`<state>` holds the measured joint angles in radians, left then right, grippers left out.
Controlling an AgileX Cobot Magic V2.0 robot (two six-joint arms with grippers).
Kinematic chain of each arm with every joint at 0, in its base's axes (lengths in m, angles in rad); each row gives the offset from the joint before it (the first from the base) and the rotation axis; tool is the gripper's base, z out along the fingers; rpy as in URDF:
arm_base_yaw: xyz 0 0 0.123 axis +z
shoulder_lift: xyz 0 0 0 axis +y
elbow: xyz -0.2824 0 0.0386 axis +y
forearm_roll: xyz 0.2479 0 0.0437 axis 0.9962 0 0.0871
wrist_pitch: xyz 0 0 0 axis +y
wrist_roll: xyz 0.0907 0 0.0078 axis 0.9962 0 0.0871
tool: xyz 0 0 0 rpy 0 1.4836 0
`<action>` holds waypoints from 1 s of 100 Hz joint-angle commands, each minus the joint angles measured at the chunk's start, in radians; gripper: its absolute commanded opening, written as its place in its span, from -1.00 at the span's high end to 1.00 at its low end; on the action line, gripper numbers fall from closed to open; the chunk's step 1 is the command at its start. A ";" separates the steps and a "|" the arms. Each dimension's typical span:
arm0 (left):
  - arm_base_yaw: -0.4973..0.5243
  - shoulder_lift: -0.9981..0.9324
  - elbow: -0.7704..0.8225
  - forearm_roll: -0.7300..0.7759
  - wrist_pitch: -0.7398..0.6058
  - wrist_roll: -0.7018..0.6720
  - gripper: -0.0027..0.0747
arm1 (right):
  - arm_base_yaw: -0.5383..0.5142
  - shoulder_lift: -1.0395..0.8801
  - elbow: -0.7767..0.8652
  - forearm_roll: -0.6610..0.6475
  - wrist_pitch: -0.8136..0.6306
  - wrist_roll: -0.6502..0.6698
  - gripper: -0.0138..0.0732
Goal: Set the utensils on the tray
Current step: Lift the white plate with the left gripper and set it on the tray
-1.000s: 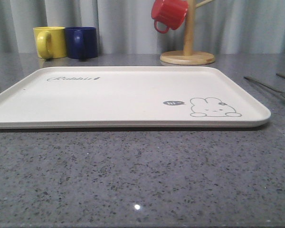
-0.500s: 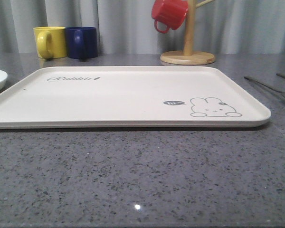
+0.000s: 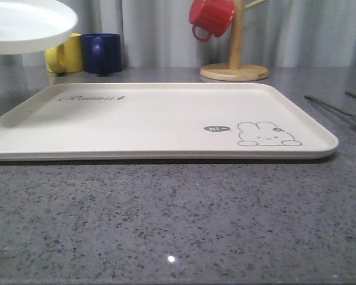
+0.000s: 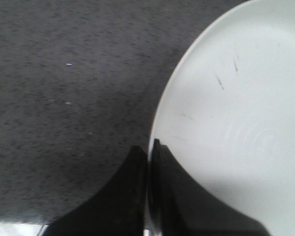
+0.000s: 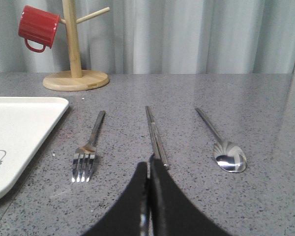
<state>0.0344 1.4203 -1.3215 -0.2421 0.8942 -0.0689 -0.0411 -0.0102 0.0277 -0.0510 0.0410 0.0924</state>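
Observation:
The white plate (image 3: 25, 27) is hanging almost flat and the cream tray's lettered end (image 3: 88, 111) is clear. I should keep lowering the plate with my left gripper until it sits there.
The cream tray (image 3: 160, 119) with the rabbit drawing lies flat mid-table, nothing on it; its corner (image 5: 19, 132) also shows in the right wrist view. To its right on the grey table lie the utensils: fork (image 5: 88, 147), chopsticks (image 5: 155, 132) and spoon (image 5: 221, 142), side by side and parallel. In the front view they appear as thin silver lines (image 3: 338, 110) at the right edge. My right gripper (image 5: 149, 167) is shut and holds nothing, its tips just short of the chopsticks' near end. My left gripper (image 4: 148, 147) is shut on the rim of a round white plate (image 4: 236, 123).
The white plate (image 3: 24, 24) hangs in the air above the tray's far left corner. Behind it stand a yellow mug (image 3: 62, 56) and a dark blue mug (image 3: 102, 53). A wooden mug tree (image 3: 234, 65) with a red mug (image 3: 210, 18) stands at the back.
The white plate has risen from the table at the tray's left edge to high at the upper left. The tray and utensils have not moved.

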 commanded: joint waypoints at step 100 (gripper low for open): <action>-0.220 0.241 -0.067 -0.009 -0.116 0.026 0.14 | -0.004 -0.019 0.000 -0.014 -0.076 -0.009 0.85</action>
<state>-0.1801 1.7031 -1.3393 -0.2529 0.8346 -0.0432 -0.0411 -0.0102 0.0277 -0.0510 0.0410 0.0924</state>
